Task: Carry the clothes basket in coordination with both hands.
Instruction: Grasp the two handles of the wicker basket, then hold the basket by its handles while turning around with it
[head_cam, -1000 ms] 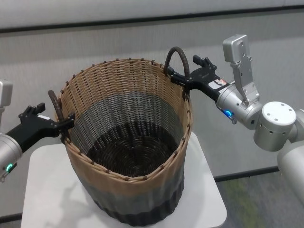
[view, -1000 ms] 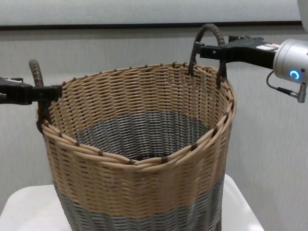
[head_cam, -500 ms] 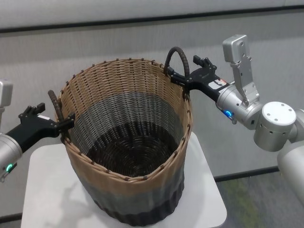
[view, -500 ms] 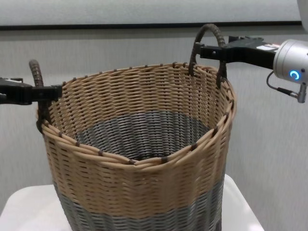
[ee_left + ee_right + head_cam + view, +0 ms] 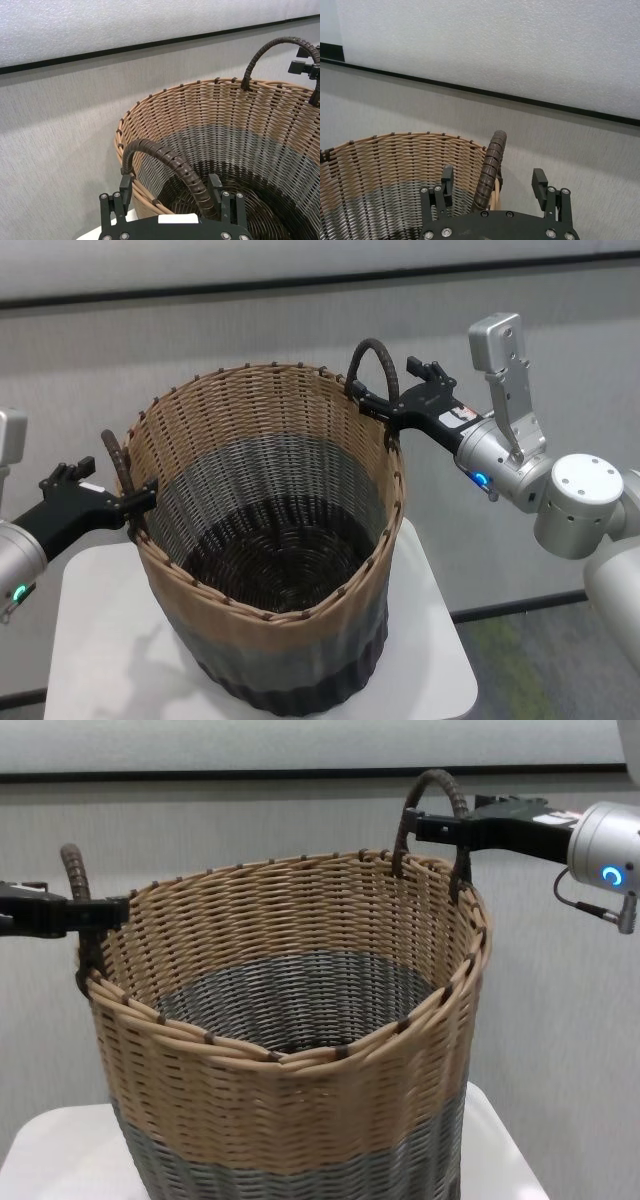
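My gripper will lift the clothes basket (image 5: 285,1110), which will hang upright and keep its shape because the loop handles (image 5: 437,780) stand on opposite sides of its round rim.
The clothes basket (image 5: 270,540) stands upright on a white table (image 5: 100,640); it is round wicker with a tan upper band, a grey lower band and a dark base. My left gripper (image 5: 135,502) is open, its fingers on either side of the left loop handle (image 5: 165,155). My right gripper (image 5: 375,405) is open, its fingers on either side of the right loop handle (image 5: 487,165). In the chest view the right (image 5: 430,825) gripper sits above the rim, higher than the left one. The basket looks empty.
A grey wall with a dark stripe (image 5: 300,285) runs behind the basket. The white table's edges (image 5: 455,660) lie close around the basket's base. Grey floor (image 5: 540,650) shows at the right.
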Robot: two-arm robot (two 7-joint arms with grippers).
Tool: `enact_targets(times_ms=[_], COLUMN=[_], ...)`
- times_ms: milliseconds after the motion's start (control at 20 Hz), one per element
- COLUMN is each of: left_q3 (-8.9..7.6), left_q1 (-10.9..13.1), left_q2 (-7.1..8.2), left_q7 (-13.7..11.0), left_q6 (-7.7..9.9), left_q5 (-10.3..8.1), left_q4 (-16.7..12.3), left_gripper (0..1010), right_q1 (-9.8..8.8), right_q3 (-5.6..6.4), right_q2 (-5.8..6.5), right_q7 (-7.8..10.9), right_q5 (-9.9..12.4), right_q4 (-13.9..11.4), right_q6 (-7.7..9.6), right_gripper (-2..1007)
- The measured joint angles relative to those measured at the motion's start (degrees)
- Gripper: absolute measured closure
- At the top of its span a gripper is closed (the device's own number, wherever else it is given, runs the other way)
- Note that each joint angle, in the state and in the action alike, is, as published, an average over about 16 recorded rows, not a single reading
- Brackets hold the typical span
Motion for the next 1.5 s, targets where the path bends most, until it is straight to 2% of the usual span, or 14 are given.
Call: enact_targets(times_ms=[200, 450, 1100, 1500], left_q3=[0.0, 0.0, 0.01, 0.01], left_q1=[0.0, 0.0, 0.01, 0.01], left_q2=[0.0, 0.0, 0.0, 0.0], left_q7=[0.0, 0.0, 0.0, 0.0], left_q6=[0.0, 0.01, 0.01, 0.01], left_q5=[0.0, 0.01, 0.01, 0.01], left_q4=[-0.01, -0.01, -0.01, -0.01], left_gripper=[67, 175, 626, 806], right_q1=[0.0, 0.0, 0.0, 0.0], right_q3=[0.0, 0.0, 0.0, 0.0], right_q2=[0.0, 0.0, 0.0, 0.0], right_q7=[0.0, 0.0, 0.01, 0.0], right_q5=[0.0, 0.0, 0.0, 0.0], right_q4=[0.0, -0.01, -0.01, -0.01], right_q6=[0.01, 0.02, 0.02, 0.03], right_gripper=[112, 249, 708, 888])
